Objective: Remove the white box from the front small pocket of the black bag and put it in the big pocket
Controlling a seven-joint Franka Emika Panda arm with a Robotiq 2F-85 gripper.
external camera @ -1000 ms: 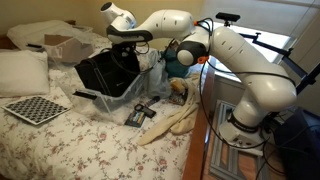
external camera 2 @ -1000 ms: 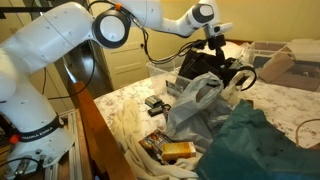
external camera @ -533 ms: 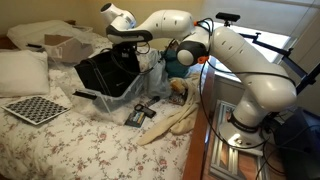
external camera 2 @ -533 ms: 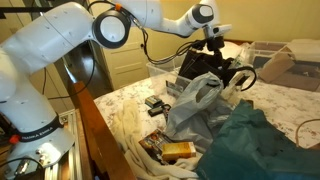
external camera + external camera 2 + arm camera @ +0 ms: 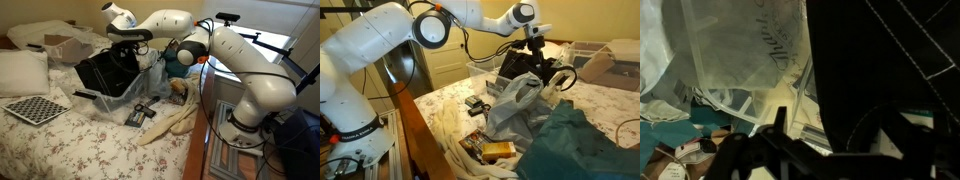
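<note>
Next, I need to turn, lower and line up both fingers around the box, because the white box is under one finger of my gripper, off the middle of the fingers.
The black bag stands in a clear bin on the bed, its top open. In both exterior views my gripper hangs right over the bag's open top, pointing down at it. In the wrist view the black bag fills the right side as dark fabric with pale stitch lines. My gripper shows only as a dark outline; one finger stands far off to the left, so the jaws look open. A pale ribbed thing lies below between them; I cannot tell if it is the white box.
A clear plastic bag slumps against the black bag. A dark teal bundle, a yellow packet and a small black device lie nearby. A checkered board, a pillow and a clear bin are on the bed.
</note>
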